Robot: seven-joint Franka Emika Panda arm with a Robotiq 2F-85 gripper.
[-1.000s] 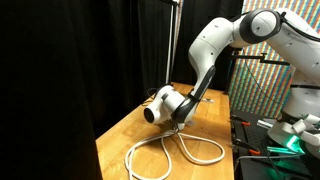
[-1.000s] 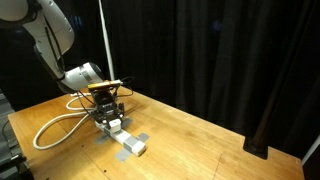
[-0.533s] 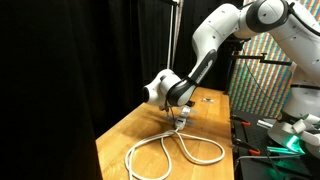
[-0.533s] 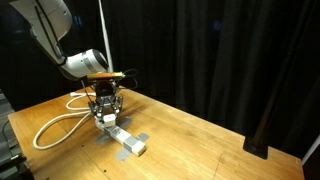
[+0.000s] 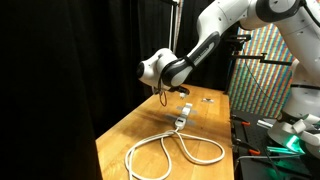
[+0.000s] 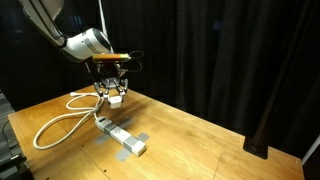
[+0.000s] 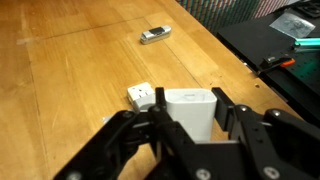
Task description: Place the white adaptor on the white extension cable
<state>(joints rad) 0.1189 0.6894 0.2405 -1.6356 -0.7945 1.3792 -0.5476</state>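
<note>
The white adaptor (image 6: 115, 101) is at a slant over the flat socket block, so the robot's gripper should move back toward the curtains and tilt level before it lowers the adaptor to the socket block (image 6: 119, 135).
My gripper (image 7: 190, 125) is shut on the white adaptor (image 7: 190, 108), a small white block held between both fingers. In an exterior view the gripper (image 6: 114, 94) holds the adaptor (image 6: 117, 99) in the air, well above the wooden table (image 6: 190, 140). The white extension cable's narrow socket block (image 6: 120, 137) lies flat on the table below and a little in front of the gripper. Its cord (image 6: 52, 126) runs off in big loops. In the wrist view one end of the socket block (image 7: 141, 96) shows just beside the adaptor. Socket block (image 5: 183, 116) and cord loops (image 5: 172, 150) show in both exterior views.
A tiny, mostly silver metal piece (image 7: 155, 35) lies on the table farther off. The table edge runs along a bench with tools and cables (image 7: 290, 25). Black curtains (image 6: 230, 60) stand behind the table. A patterned screen (image 5: 262, 70) stands at one side.
The gripper has risen from just above the socket block to well above the table, with the adaptor in it. The extension cable has stayed in place.
</note>
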